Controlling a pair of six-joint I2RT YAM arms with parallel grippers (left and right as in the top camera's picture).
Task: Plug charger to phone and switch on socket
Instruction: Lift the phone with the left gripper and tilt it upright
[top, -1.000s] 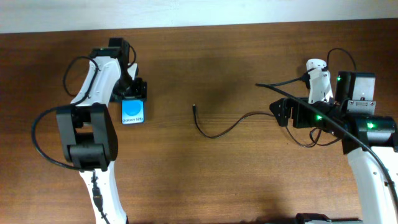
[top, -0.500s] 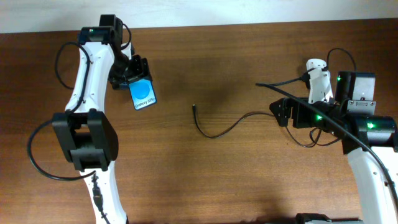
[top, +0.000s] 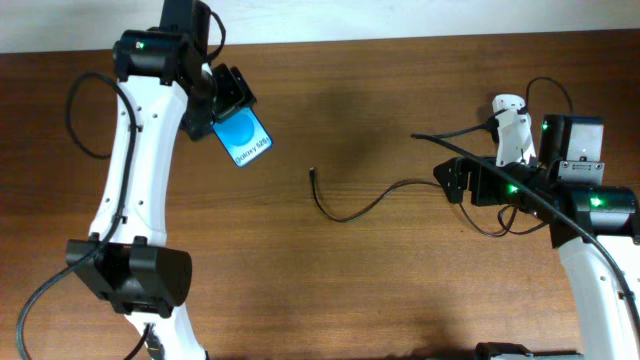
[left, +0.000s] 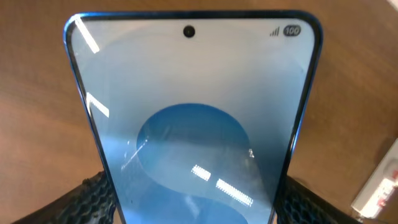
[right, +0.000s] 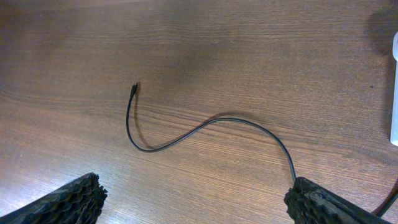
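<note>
Next, I lift the phone with my left gripper and turn the phone's loose end (top: 252, 150) toward my right gripper, because that end slants down, toward the table.
My left gripper (top: 228, 100) is shut on the phone (top: 245, 137), a slim blue-screened smartphone held tilted above the table at the back left. The phone fills the left wrist view (left: 193, 124) between the fingers. The charger (top: 352, 207) is a thin black cable curving across the table's middle, its connector tip (top: 313, 172) pointing to the back. It also shows in the right wrist view (right: 205, 124), tip (right: 135, 86) at upper left. My right gripper (right: 196, 199) is open and empty above the cable's right part. The socket (top: 512, 128) is a white strip at the back right, partly hidden by the right arm.
The right arm's body (top: 590, 205) with green lights sits at the right edge, black robot wiring looping around it. A white piece with red marks (left: 379, 186) shows at the left wrist view's right edge. The table's far edge meets a white wall.
My left arm has lifted the phone off the table and carried it up and to the right, turning it askew. The right arm and the charger have not moved.
</note>
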